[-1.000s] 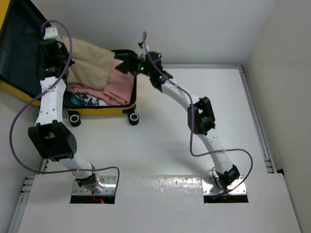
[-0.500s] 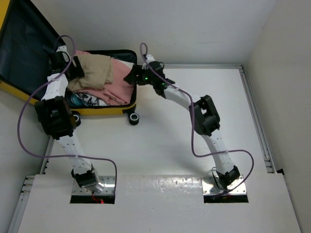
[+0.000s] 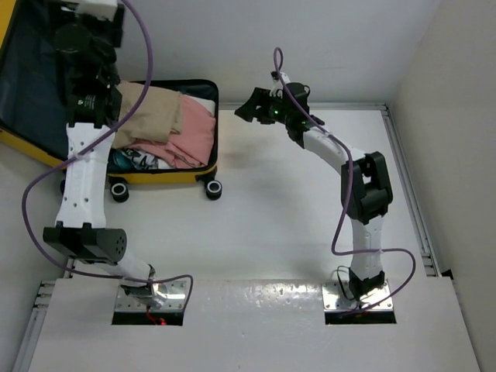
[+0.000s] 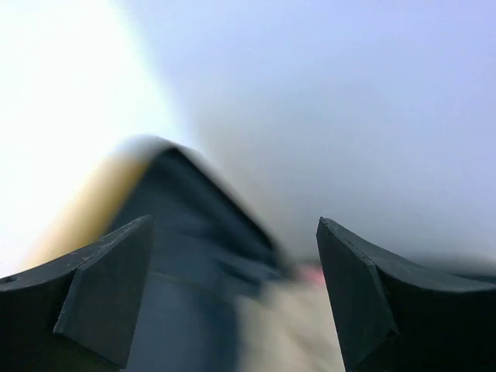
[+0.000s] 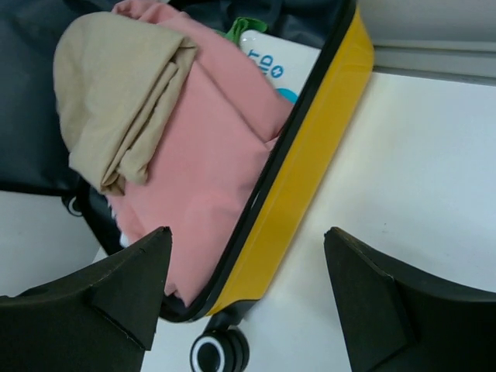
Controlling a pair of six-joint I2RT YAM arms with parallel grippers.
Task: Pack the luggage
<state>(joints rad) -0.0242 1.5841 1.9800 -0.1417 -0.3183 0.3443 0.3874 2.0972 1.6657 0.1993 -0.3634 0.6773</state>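
Next, my left gripper moves out to the lid's yellow edge [image 3: 7, 29] and swings it shut, because the luggage's lid [image 3: 32, 81] leans open and the gripper hangs empty inside it.
The luggage [image 3: 163, 177] is a small yellow suitcase lying open at the back left, its dark-lined lid [image 3: 35, 85] tilted up to the left. Inside it, a beige garment [image 3: 155, 112] rests on a pink one [image 3: 194, 132]. My left gripper [image 3: 81, 35] hangs open and empty high over the case's left side. Its wrist view is blurred, with the left gripper [image 4: 234, 232] facing the lid. My right gripper [image 3: 244, 108] is open and empty just right of the case. In the right wrist view the right gripper [image 5: 248, 232] frames the luggage wall [image 5: 310, 170], the pink garment [image 5: 209, 155] and the beige garment [image 5: 116, 85].
A white-and-blue box [image 5: 275, 58] lies in the case under the clothes at its far end. Black wheels [image 3: 213, 188] stick out on the case's near side. A raised rail [image 3: 403, 178] runs along the table's right edge, and white walls close the back and right.
The left gripper opened, let go of the beige garment in the case and rose high above it. The right gripper opened wider and drew back to the right, off the case.
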